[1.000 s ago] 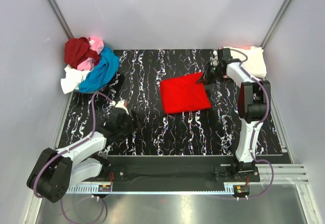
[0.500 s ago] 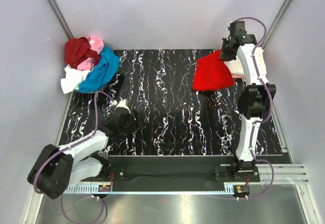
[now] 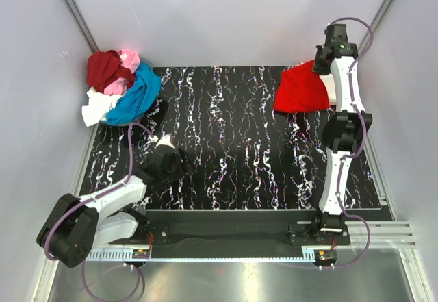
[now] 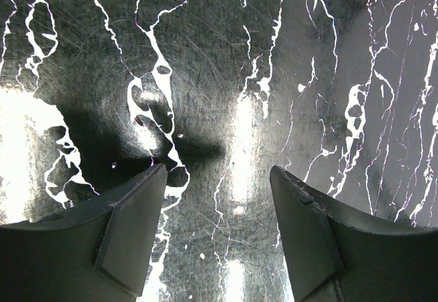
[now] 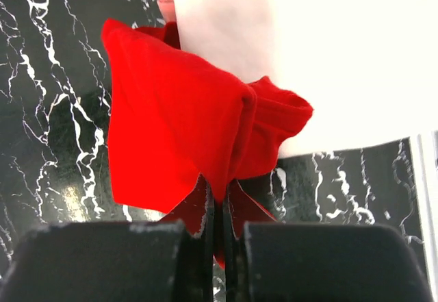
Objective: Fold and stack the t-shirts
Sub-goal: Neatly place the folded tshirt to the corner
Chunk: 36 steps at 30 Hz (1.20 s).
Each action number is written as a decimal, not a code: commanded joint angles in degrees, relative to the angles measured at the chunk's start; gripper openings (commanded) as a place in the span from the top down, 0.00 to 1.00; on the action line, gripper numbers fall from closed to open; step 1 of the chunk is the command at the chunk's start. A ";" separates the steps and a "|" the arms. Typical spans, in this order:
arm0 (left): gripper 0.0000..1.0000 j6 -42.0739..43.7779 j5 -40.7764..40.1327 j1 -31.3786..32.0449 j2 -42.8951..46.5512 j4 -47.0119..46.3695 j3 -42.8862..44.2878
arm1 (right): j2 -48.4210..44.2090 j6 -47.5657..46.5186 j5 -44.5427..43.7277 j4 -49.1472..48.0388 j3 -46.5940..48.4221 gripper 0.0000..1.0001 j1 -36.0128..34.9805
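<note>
I should go on carrying the bright red t-shirt [image 3: 301, 91] across with my right gripper until it covers that stack, then let go, because it hangs folded and spread, overlapping the white t-shirt [image 3: 330, 90].
My right gripper [image 3: 321, 66] [image 5: 219, 206] is shut on a bunched edge of the folded bright red t-shirt [image 3: 301, 91] [image 5: 178, 131]. The shirt hangs from it at the table's far right. Just behind it lies a folded white t-shirt [image 5: 308, 55], with a salmon edge [image 5: 165, 4] showing beside it. Unfolded t-shirts are piled at the far left: dark red [image 3: 104, 68], pink [image 3: 128, 59], blue [image 3: 135, 96] and white [image 3: 96, 109]. My left gripper [image 3: 179, 161] [image 4: 217, 172] hovers low over the near left of the table, open, with nothing between its fingers.
The black, white-veined table top [image 3: 226, 151] is walled by pale panels on the left, back and right. The right arm [image 3: 345, 131] stands tall along the right edge. A metal rail [image 3: 233, 250] runs along the near edge.
The right gripper has lifted the bright red t-shirt off the middle of the table and carried it to the far right corner. The left gripper's jaws have narrowed slightly.
</note>
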<state>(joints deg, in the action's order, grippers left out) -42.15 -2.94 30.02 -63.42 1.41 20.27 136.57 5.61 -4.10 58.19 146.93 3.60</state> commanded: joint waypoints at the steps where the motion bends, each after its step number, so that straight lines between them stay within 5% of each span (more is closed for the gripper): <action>1: 0.32 -0.21 -1.98 0.30 0.23 0.97 0.21 | -2.98 -4.54 -2.58 -6.07 3.71 1.00 -0.43; 11: 0.32 -0.04 -1.89 0.30 -1.18 0.61 0.73 | -6.93 -10.17 -3.72 -12.66 3.01 1.00 0.53; 36: 0.34 0.14 -1.81 0.30 -2.33 1.05 1.44 | -4.49 -4.04 3.75 -16.88 4.76 1.00 9.85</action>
<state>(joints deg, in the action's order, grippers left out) -42.13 -3.38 30.11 -64.73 1.21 20.97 133.34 -0.89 -1.37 46.24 147.96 12.23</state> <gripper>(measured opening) 0.667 0.030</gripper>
